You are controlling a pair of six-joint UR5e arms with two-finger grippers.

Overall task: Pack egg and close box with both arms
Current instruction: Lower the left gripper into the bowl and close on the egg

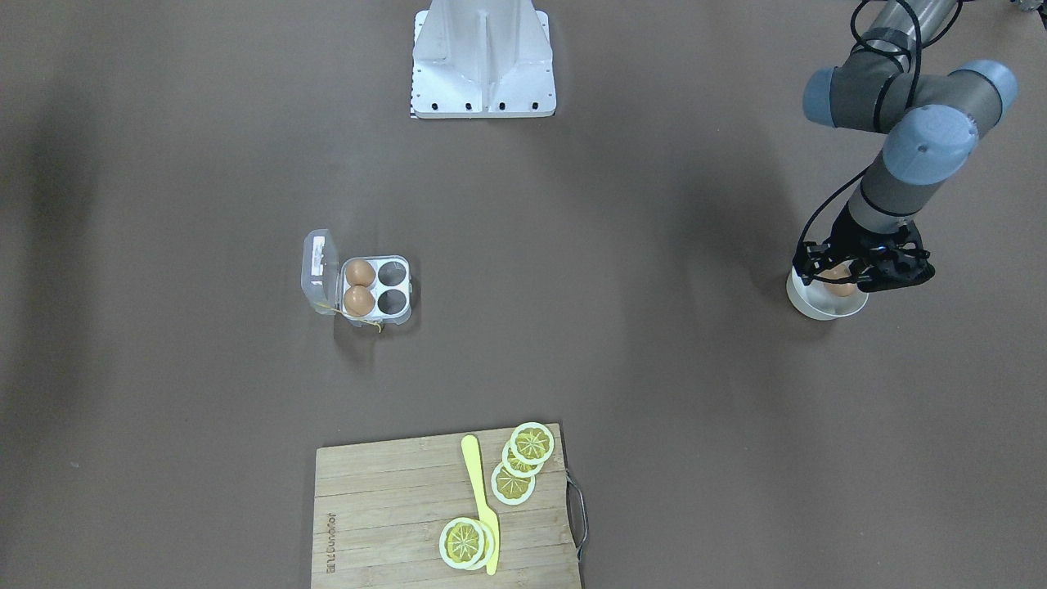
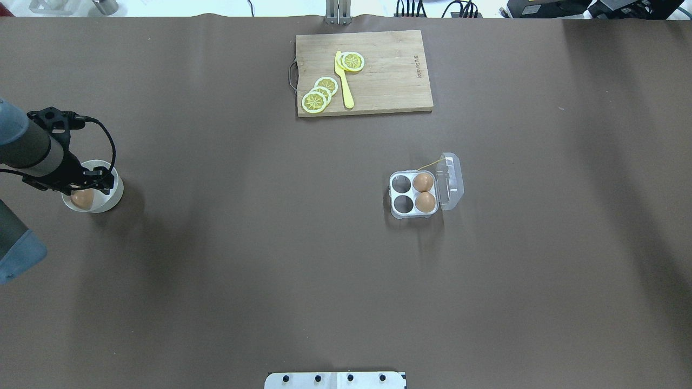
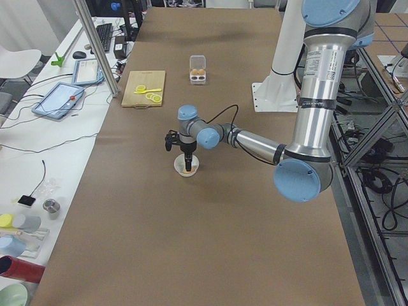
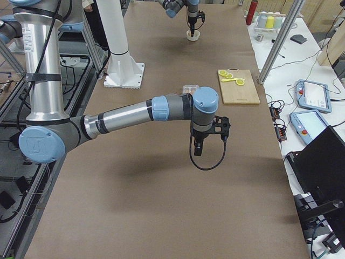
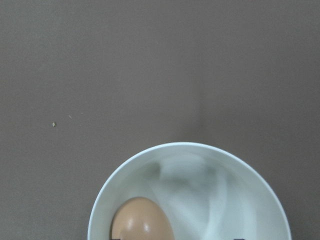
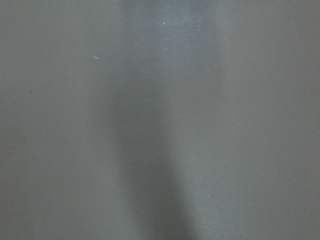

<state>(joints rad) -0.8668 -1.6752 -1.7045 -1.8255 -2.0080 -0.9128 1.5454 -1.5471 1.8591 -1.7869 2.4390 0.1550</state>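
Observation:
The white bowl's bottom [image 5: 192,195] shows clear next to the brown egg [image 5: 142,221], so I should expect an empty bowl when I pick up that egg.
The clear egg box [image 1: 394,288] lies with its lid [image 1: 321,270] open and standing up at a slant; it also shows in the overhead view [image 2: 403,194]. Two brown eggs [image 1: 360,272] [image 1: 358,301] fill the cells beside the lid, and the other two cells are empty. A third egg [image 2: 80,200] lies in a white bowl [image 2: 111,199]. My left gripper [image 2: 84,189] hangs low over that bowl, and in the left wrist view the egg [image 5: 142,220] sits between fingertips set wide apart, so the gripper is open. My right gripper [image 4: 197,147] hangs above bare table; whether it is open or shut I cannot tell.
A wooden cutting board [image 1: 384,507] with lemon slices [image 1: 514,483] and a yellow knife [image 1: 478,491] lies on the operators' side of the table. The white robot base [image 1: 483,61] stands opposite. Brown table stretches between the bowl and the box.

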